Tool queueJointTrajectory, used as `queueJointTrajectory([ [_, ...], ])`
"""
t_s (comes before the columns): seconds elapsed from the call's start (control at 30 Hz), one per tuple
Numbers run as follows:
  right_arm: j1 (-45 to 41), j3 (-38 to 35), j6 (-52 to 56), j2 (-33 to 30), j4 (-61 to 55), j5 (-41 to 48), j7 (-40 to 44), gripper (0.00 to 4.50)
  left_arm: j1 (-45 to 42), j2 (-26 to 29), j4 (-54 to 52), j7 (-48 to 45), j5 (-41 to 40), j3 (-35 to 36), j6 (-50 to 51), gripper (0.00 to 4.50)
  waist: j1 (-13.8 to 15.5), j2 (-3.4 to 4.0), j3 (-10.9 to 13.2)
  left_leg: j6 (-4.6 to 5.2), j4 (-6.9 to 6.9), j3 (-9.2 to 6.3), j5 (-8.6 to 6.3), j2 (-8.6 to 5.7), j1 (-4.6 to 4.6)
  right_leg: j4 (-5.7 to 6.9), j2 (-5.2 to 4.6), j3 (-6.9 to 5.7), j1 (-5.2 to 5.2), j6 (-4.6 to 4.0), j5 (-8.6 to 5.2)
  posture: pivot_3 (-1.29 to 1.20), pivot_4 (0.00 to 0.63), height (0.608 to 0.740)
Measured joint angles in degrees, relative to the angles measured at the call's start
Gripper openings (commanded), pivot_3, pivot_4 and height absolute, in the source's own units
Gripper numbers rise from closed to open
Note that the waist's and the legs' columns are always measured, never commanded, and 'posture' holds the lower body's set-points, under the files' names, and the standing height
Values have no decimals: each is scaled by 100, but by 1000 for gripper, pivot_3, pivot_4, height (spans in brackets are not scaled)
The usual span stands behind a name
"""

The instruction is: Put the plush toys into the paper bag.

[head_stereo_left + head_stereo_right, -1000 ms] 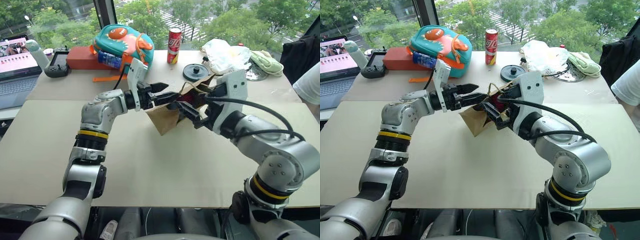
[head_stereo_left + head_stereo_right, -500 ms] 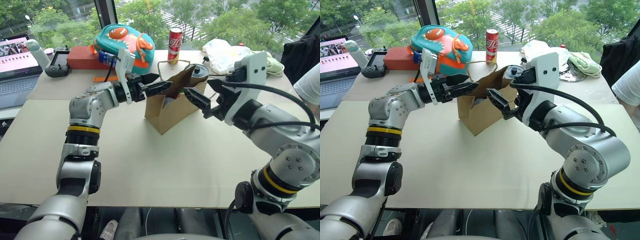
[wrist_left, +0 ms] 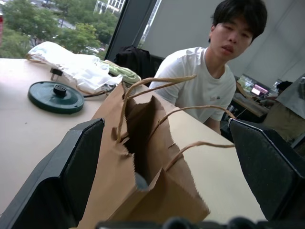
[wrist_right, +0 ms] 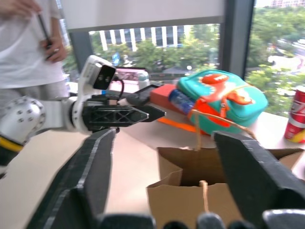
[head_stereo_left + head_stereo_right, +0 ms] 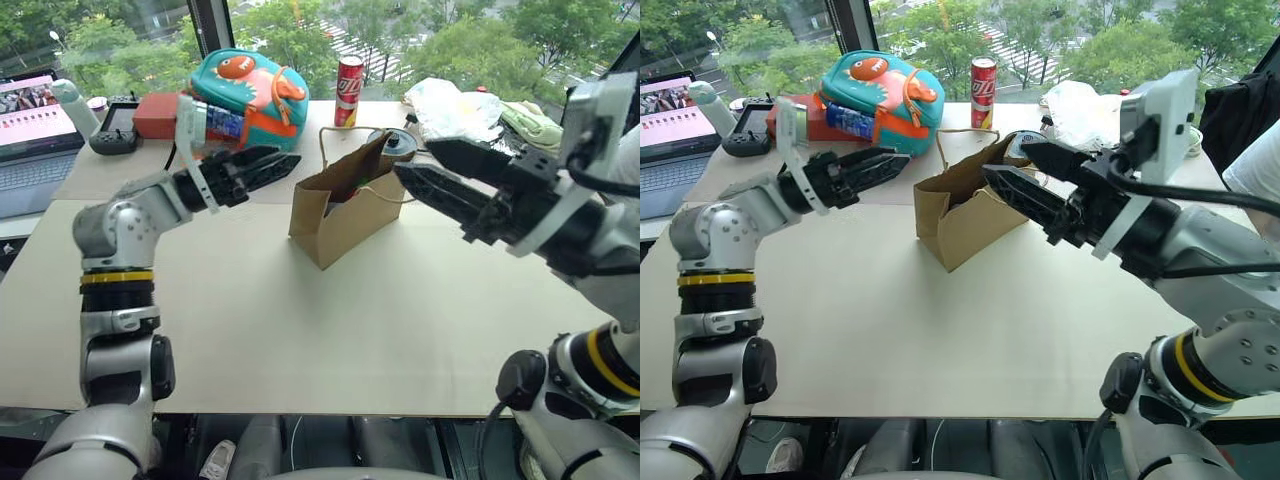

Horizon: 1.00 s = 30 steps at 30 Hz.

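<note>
I should expect things to be in the bag already when I turn it, because a patch of colour [image 5: 359, 187] shows inside the paper bag's opening [image 5: 345, 222].
The brown paper bag [image 5: 340, 210] stands upright and open-mouthed in the middle of the table, its twine handles sticking up. The plush toys are hidden from view. My left gripper [image 5: 295, 160] hovers to the left of the bag, pointing at it, open and empty. In the left wrist view the paper bag [image 3: 143, 157] shows beyond the wide-spread fingers [image 3: 71, 167]. My right gripper [image 5: 412, 158] hangs above and to the right of the bag's mouth, open with nothing between its fingers. The right wrist view looks down over the paper bag [image 4: 190, 200] toward the left gripper [image 4: 143, 114].
A teal-and-orange dinosaur backpack [image 5: 245, 85], a red can [image 5: 348, 90], a dark round kettle base with a cord [image 5: 395, 140] and a white plastic bag [image 5: 450, 105] line the table's far side. A laptop [image 5: 35, 130] sits far left. A person [image 3: 209, 86] sits at the right.
Both grippers have drawn back from the bag, the left one leftward, the right one up and toward me. The red toy has left the right gripper. The bag now stands upright, free.
</note>
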Motion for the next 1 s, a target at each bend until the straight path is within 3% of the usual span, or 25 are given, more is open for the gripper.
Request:
queueJointTrajectory([
  [0.2, 637, 603, -391, -268, 49, 570, -40, 63, 574, 42, -103, -149, 93, -207, -317, 4500, 12, 0, 0, 0, 4, 4, 0, 0, -2, -2, 1, 2, 0, 0, 0, 0, 150, 739],
  [0.47, 1239, 2088, -1326, -848, 351, -428, 87, 63, 770, 130, -152, -539, 854, -923, -1519, 4500, 13, 0, 0, 0, 4, 9, 0, 0, -3, -6, 2, 5, -3, 1, -1, 0, 150, 739],
  [0.63, 1138, 3357, -2014, -1012, 1110, -1747, 8, 63, 761, 61, 38, -623, 1211, -1207, -2127, 4500, -5, -1, 0, 0, 6, 14, 0, 2, -2, -5, 4, 8, -4, 0, -1, 0, 150, 739],
  [0.83, 499, 4492, -2853, -796, 2580, -3140, -48, 63, 609, -76, 497, -687, 1374, -1270, -2373, 4500, 2, -1, 0, 0, 8, 15, 0, 2, -9, -6, 4, 8, -9, 0, 0, 0, 150, 739],
  [1.0, 185, 4797, -3280, -403, 3275, -3719, 82, 63, 441, -87, 663, -761, 1393, -1263, -2431, 4500, 10, 0, 0, 0, 6, 13, 0, 1, -14, -4, 2, 6, -11, -1, 0, 0, 150, 739],
])
